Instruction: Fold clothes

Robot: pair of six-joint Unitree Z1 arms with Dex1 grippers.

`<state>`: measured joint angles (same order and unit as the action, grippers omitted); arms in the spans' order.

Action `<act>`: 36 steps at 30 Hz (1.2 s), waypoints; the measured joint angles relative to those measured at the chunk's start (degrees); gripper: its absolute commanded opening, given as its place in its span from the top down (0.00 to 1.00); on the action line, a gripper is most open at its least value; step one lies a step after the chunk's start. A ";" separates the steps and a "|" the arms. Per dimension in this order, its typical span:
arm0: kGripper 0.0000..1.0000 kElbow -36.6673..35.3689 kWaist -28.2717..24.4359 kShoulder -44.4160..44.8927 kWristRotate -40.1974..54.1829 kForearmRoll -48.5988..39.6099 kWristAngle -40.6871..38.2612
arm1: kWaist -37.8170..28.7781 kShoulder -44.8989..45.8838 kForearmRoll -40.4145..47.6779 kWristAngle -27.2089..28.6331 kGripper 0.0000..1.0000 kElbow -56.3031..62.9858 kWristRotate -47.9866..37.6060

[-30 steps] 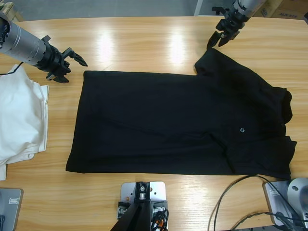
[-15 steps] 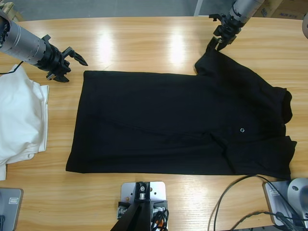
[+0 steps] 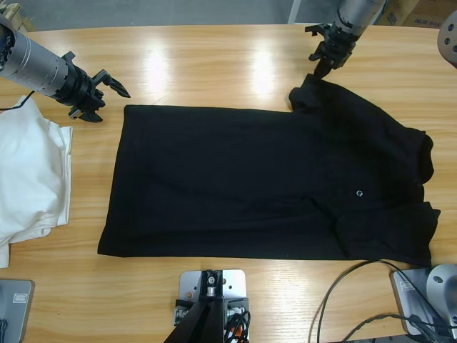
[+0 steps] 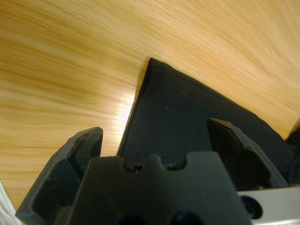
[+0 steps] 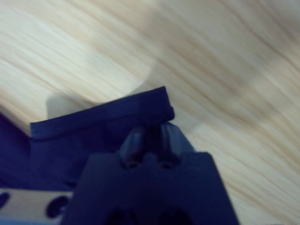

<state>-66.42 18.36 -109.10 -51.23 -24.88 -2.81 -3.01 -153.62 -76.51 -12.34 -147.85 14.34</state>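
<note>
My gripper will carry the polo's corner inward; the polo's far side (image 3: 207,120) should fold over, its near edge staying put, as the black polo (image 3: 235,189) lies flat with only its near side folded in so far.
A black polo (image 3: 250,186) lies spread flat on the wooden table, hem to the left, collar to the right, with a small white logo (image 3: 358,191) on the chest. My left gripper (image 3: 113,106) hovers open just off the hem's far corner. In the left wrist view that black shirt corner (image 4: 187,112) lies between the spread jaws of the left gripper (image 4: 154,131). My right gripper (image 3: 321,66) is shut on the edge of the far sleeve (image 3: 310,89). The right wrist view shows the sleeve hem (image 5: 117,117) pinched at the tips of the right gripper (image 5: 150,133).
A pile of white clothes (image 3: 28,179) sits at the table's left edge, close to the left arm. Cables (image 3: 343,300) curl at the bottom right. Bare wood (image 3: 214,64) stretches along the far side between the two arms.
The right gripper came down from just above the sleeve and closed its jaws on the sleeve's edge. The left arm stayed put.
</note>
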 measured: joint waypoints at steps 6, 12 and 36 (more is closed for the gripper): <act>0.32 0.00 -0.21 0.00 0.00 0.00 0.00 | -0.22 0.00 -1.21 0.23 1.00 0.00 0.38; 0.32 0.00 -0.42 0.00 0.00 0.00 0.00 | -0.22 0.01 -1.83 0.23 1.00 -1.33 0.40; 0.47 -8.01 -0.73 -9.06 -0.60 0.00 3.00 | -0.43 0.19 -2.42 0.15 1.00 -2.70 0.40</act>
<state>-74.43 17.63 -118.16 -51.84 -24.89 0.19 -3.44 -153.44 -78.93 -12.19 -150.55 14.74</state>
